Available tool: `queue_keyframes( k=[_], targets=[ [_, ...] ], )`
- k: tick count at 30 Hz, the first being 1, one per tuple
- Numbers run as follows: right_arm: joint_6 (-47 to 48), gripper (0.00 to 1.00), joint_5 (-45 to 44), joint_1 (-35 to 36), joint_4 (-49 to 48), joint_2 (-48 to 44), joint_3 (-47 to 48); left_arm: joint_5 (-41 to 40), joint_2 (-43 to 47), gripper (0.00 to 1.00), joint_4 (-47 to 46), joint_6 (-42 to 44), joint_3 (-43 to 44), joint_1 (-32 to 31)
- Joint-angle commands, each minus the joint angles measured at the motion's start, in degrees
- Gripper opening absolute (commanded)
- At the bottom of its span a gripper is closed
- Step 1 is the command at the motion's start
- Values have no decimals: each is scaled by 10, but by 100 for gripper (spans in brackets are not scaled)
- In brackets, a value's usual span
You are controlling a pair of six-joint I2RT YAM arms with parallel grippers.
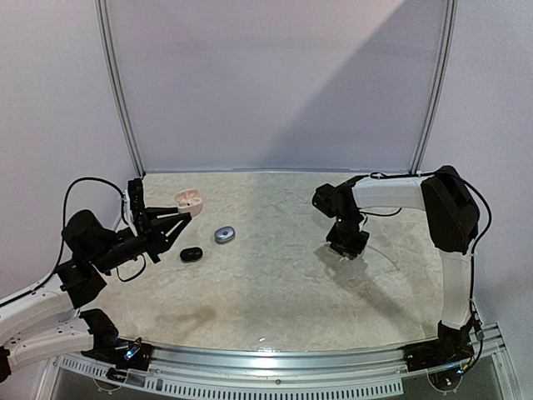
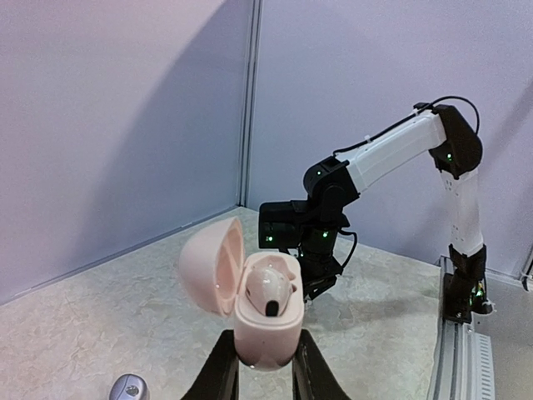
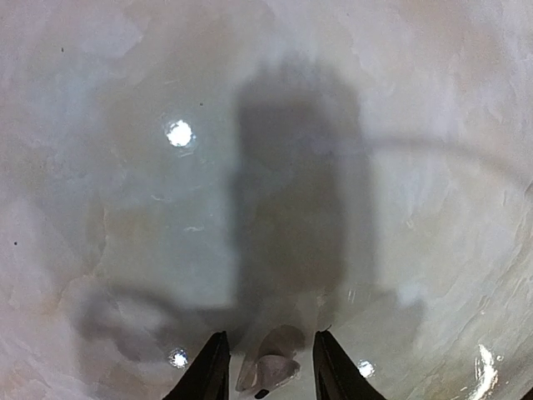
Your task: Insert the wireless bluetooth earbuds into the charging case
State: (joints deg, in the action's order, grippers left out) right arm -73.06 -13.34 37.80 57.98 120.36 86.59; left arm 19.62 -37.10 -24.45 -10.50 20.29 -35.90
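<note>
My right gripper's open fingers are on either side of the pale earbud (image 3: pixel 271 377), which lies at a slant. I should line the fingers up with the earbud before they close on its round head (image 3: pixel 279 365).
My left gripper (image 1: pixel 185 210) is shut on the base of a pale pink charging case (image 2: pixel 265 321), held above the table at the far left with its lid swung open. One whitish-pink earbud (image 2: pixel 268 287) sits in the case's well. At the right, my right gripper (image 1: pixel 346 247) points straight down at the table. In the right wrist view its jaws (image 3: pixel 269 335) stand open on either side of a second pale earbud (image 3: pixel 271 367) lying on the table, with a gap on each side.
A silvery grey closed case (image 1: pixel 224 234) and a black closed case (image 1: pixel 191 254) lie on the table just right of the left gripper. The marbled table (image 1: pixel 275 283) is backed by a wall panel with metal posts (image 1: pixel 117 92).
</note>
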Motion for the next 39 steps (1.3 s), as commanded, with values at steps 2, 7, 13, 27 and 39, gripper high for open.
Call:
queue_keyframes(
  k=[2,7,13,27,39],
  targets=[
    [20,34,21,13,5,7,-14,-4,-1,0,-6,10,-9,9],
    [23,29,16,17,3,-3,-26,-3,0,0,-7,11,-10,9],
    [97,22,13,19,11,1,-9,-4,-1,0,-6,13,-10,10],
    [288,21,22,81,-22,-1,-22,-7,-2,0,-5,16,-10,10],
    [351,31,48,92,-37,-9,-38,-5,-2,0,-4,16,-10,10]
  ],
)
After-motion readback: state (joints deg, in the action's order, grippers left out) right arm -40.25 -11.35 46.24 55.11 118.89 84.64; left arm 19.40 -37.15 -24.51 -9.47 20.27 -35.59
